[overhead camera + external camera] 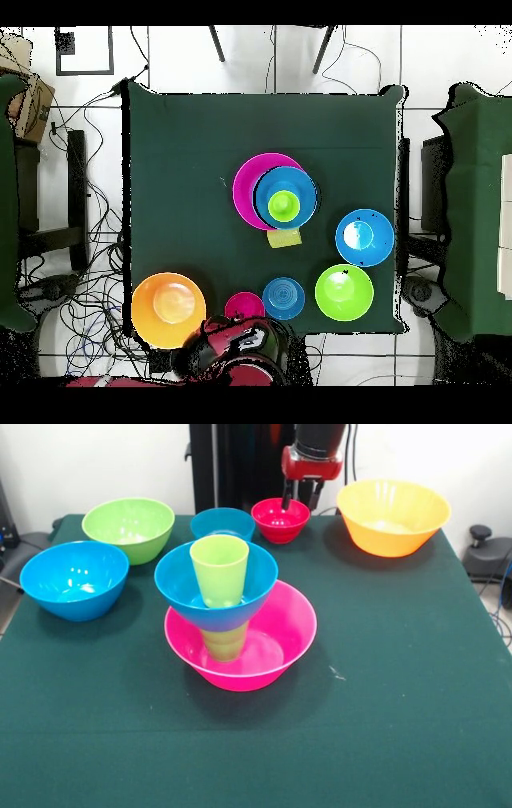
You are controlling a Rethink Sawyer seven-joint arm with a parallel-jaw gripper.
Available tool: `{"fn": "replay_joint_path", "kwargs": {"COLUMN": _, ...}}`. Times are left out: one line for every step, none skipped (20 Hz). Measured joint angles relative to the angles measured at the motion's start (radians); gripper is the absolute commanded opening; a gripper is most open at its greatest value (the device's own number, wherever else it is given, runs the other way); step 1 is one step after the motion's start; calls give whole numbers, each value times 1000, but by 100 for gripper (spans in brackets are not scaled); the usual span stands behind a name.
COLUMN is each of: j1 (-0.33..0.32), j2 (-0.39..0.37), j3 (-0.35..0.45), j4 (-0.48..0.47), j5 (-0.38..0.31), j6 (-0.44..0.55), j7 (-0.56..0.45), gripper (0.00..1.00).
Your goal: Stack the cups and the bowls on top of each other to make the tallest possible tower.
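I expect the small blue bowl (222,522) to get pushed aside when I pick up the small red bowl, since their rims almost touch (254,518).
The tower stands mid-table: a wide pink bowl (282,634) (246,185) holds a yellowish-green cup (226,642). On that cup sits a blue bowl (178,584) (300,192) with an upright lime cup (219,570) (284,204) inside. My gripper (298,501) hangs at the table's far edge over a small red bowl (279,522) (244,306). Its fingers are apart, one inside the bowl and one behind its far rim. The overhead view shows the arm (235,345) partly covering the red bowl there.
Loose bowls stand on the green table (400,664). They are a large orange one (392,518) (168,310), a small blue one (222,523) (284,298), a green one (128,528) (344,292) and a medium blue one (74,580) (363,237).
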Motion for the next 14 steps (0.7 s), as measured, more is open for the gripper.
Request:
{"fn": "replay_joint_path", "kwargs": {"j1": 0, "j2": 6, "j3": -1, "j4": 0, "j5": 0, "j6": -6, "j7": 0, "gripper": 100}}
{"fn": "replay_joint_path", "kwargs": {"j1": 0, "j2": 11, "j3": -1, "j4": 0, "j5": 0, "j6": -11, "j7": 0, "gripper": 100}}
{"fn": "replay_joint_path", "kwargs": {"j1": 0, "j2": 20, "j3": -1, "j4": 0, "j5": 0, "j6": -23, "j7": 0, "gripper": 100}}
{"fn": "replay_joint_path", "kwargs": {"j1": 0, "j2": 24, "j3": -1, "j4": 0, "j5": 0, "j6": -28, "j7": 0, "gripper": 100}}
{"fn": "replay_joint_path", "kwargs": {"j1": 0, "j2": 30, "j3": -1, "j4": 0, "j5": 0, "j6": -37, "j7": 0, "gripper": 100}}
{"fn": "replay_joint_path", "kwargs": {"j1": 0, "j2": 35, "j3": -1, "j4": 0, "j5": 0, "j6": -44, "j7": 0, "gripper": 100}}
{"fn": "replay_joint_path", "kwargs": {"j1": 0, "j2": 38, "j3": -1, "j4": 0, "j5": 0, "j6": -48, "j7": 0, "gripper": 100}}
{"fn": "replay_joint_path", "kwargs": {"j1": 0, "j2": 43, "j3": -1, "j4": 0, "j5": 0, "j6": -53, "j7": 0, "gripper": 100}}
{"fn": "replay_joint_path", "kwargs": {"j1": 0, "j2": 46, "j3": -1, "j4": 0, "j5": 0, "j6": -54, "j7": 0, "gripper": 100}}
{"fn": "replay_joint_path", "kwargs": {"j1": 0, "j2": 47, "j3": -1, "j4": 0, "j5": 0, "j6": -54, "j7": 0, "gripper": 100}}
{"fn": "replay_joint_path", "kwargs": {"j1": 0, "j2": 49, "j3": -1, "j4": 0, "j5": 0, "j6": -54, "j7": 0, "gripper": 100}}
{"fn": "replay_joint_path", "kwargs": {"j1": 0, "j2": 49, "j3": -1, "j4": 0, "j5": 0, "j6": -54, "j7": 0, "gripper": 100}}
{"fn": "replay_joint_path", "kwargs": {"j1": -1, "j2": 49, "j3": -1, "j4": 0, "j5": 0, "j6": -54, "j7": 0, "gripper": 100}}
{"fn": "replay_joint_path", "kwargs": {"j1": -1, "j2": 49, "j3": -1, "j4": 0, "j5": 0, "j6": -54, "j7": 0, "gripper": 100}}
